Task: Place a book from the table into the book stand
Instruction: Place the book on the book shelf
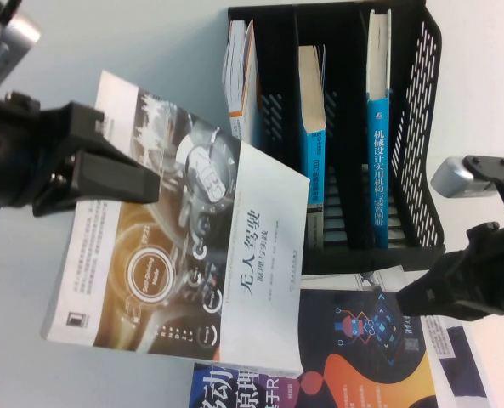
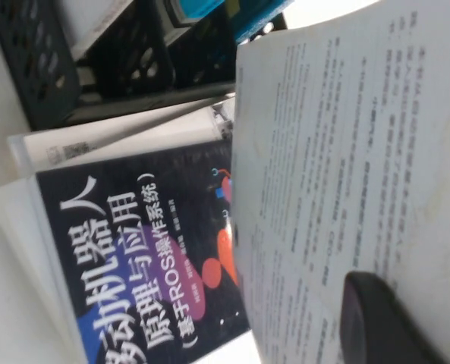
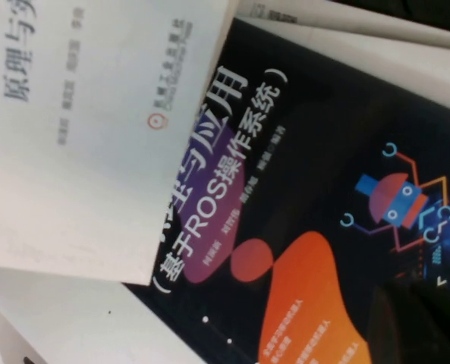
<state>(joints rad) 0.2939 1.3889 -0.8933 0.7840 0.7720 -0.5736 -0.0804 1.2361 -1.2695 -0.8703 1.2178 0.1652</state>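
The paperback's cover (image 1: 196, 234) faces up, too broad for the stand's slots, so my left gripper must first rotate the paperback edge-on, then slide it beside the white book.
My left gripper (image 1: 137, 183) is shut on the left edge of the book (image 1: 226, 255), a thin white paperback with a black Chinese title and a car-dashboard picture. It holds the book tilted above the table (image 1: 150, 51), left of and in front of the black book stand (image 1: 421, 127). In the left wrist view one dark finger (image 2: 384, 318) presses on the book's white printed underside (image 2: 346, 152), with the stand (image 2: 95, 68) beyond. My right gripper (image 1: 421, 297) hovers low over the dark navy book (image 1: 362, 348), right of the held book. The right wrist view shows the held book's corner (image 3: 95, 136).
Each of the stand's three slots holds a book: a white one (image 1: 239, 68) on the left and blue-spined ones (image 1: 313, 127) (image 1: 377, 144) in the middle and on the right. The navy book (image 3: 308, 189) lies on other white books (image 1: 455, 357) in front of the stand.
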